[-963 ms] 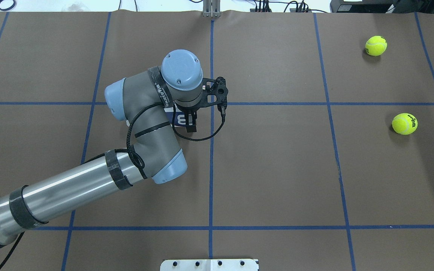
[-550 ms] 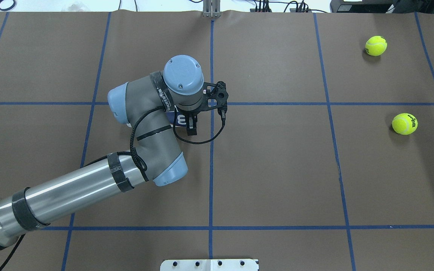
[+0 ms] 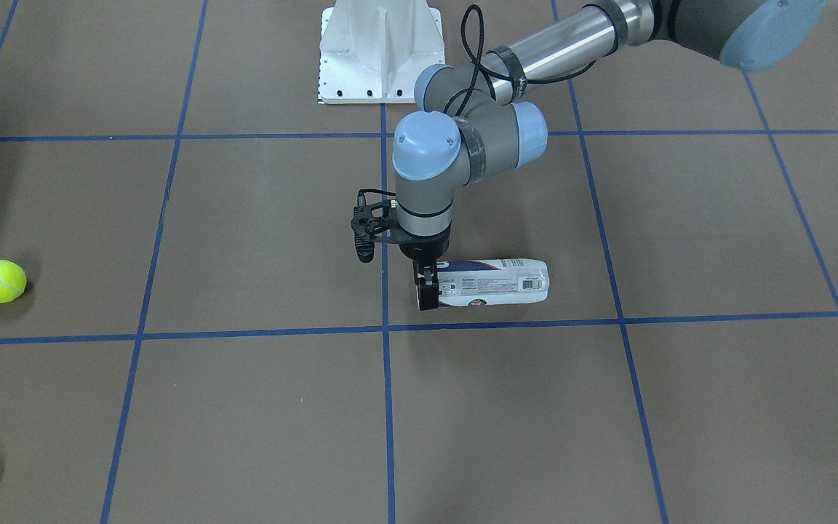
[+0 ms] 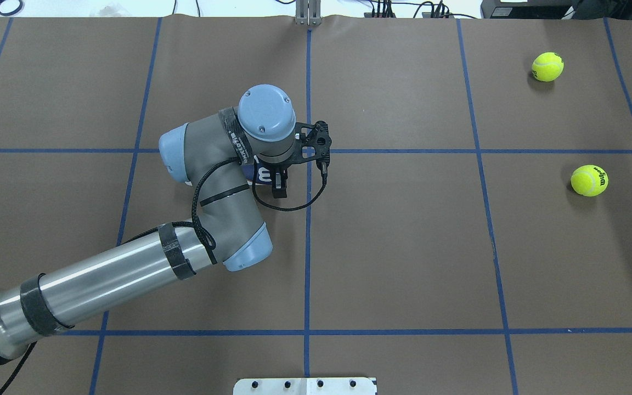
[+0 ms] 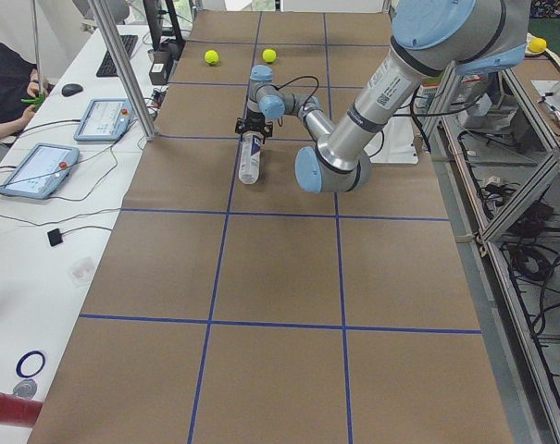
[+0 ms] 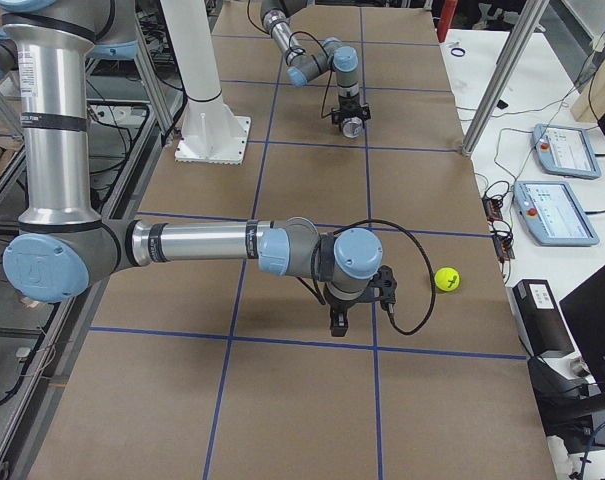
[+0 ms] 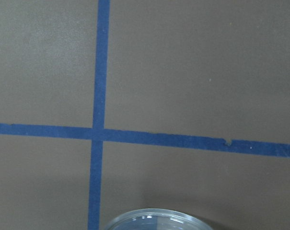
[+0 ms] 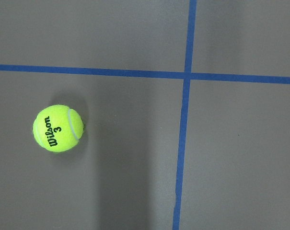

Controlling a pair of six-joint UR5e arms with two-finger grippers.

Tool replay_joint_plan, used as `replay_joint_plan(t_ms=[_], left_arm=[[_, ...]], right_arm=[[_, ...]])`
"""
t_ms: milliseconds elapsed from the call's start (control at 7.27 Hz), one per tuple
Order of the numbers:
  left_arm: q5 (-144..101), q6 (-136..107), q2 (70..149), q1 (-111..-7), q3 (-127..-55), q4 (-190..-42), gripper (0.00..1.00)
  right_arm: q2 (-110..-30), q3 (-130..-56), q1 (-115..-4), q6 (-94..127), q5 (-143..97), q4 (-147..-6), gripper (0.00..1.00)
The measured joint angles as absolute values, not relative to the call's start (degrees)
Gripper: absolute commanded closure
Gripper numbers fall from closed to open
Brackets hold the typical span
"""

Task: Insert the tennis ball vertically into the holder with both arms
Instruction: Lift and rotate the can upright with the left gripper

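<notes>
The holder's clear rim (image 7: 156, 212) is by the robot's left gripper, so I expect the holder to stand open and empty, opening up, when the robot turns it upright.
The holder (image 3: 495, 284) lies on its side on the brown table, its clear rim showing at the bottom of the left wrist view (image 7: 156, 220). My left gripper (image 3: 428, 285) points straight down over the holder's end, one finger on each side of it, open. Its near finger (image 4: 278, 187) hangs beside the navy label (image 4: 265, 174). Two tennis balls (image 4: 547, 66) (image 4: 589, 180) rest far to the right. In the right side view my right gripper (image 6: 339, 320) hovers low, a short way from one tennis ball (image 6: 445, 279); I cannot tell whether it is open or shut. That tennis ball (image 8: 58, 128) appears in the right wrist view.
The white pedestal (image 3: 379, 51) stands at the robot's side of the table. Blue tape lines (image 4: 308, 247) grid the brown surface. Metal posts (image 6: 502, 75) and tablets (image 6: 567, 150) line the operators' edge, where a person's arm (image 5: 6, 88) rests.
My left wrist has lowered a little over the holder's end. The holder and both balls have stayed in place.
</notes>
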State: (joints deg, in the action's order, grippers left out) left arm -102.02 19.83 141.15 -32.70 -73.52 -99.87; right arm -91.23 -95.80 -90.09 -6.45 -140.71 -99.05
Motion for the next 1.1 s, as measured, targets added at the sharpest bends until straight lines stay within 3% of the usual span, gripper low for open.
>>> replay_joint_plan(t_ms=[275, 413, 826, 1101], left_arm=[[-101.65, 19.64, 141.17, -32.85, -73.97, -99.77, 0.73], [-101.14, 19.0, 141.2, -33.1, -75.26, -99.76, 0.78], [-100.2, 10.89, 141.26, -34.76, -84.23, -99.98, 0.78], [-96.29, -1.08, 141.06, -35.29, -89.24, -107.92, 0.75]], right_arm=[[-91.15, -95.84, -90.09, -6.36, -140.71, -99.05, 0.0], [-91.06, -95.87, -90.09, -6.34, -140.71, -99.05, 0.0], [-90.76, -96.1, -90.12, -6.33, -140.73, -99.05, 0.0], [-90.66, -96.43, -90.15, -6.31, -140.79, -99.05, 0.0]])
